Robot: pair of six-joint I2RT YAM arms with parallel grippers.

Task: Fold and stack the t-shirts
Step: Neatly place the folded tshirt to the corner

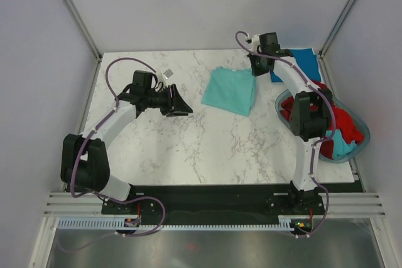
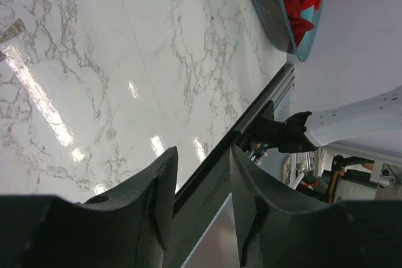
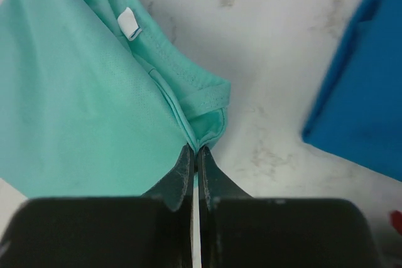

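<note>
I should keep pulling the folded teal-green t-shirt by its far corner with my right gripper until it covers the blue t-shirt. The way from the corner to the stack is clear.
A light teal-green t-shirt lies folded on the marble table; it fills the left of the right wrist view. My right gripper is shut on the shirt's folded edge at its far right corner. A folded deeper blue t-shirt lies at the back right, also in the right wrist view. Red t-shirts and a teal piece sit in the basket. My left gripper is open and empty above the table's left half.
The translucent basket stands at the right edge, its rim in the left wrist view. Grey walls enclose the table on three sides.
</note>
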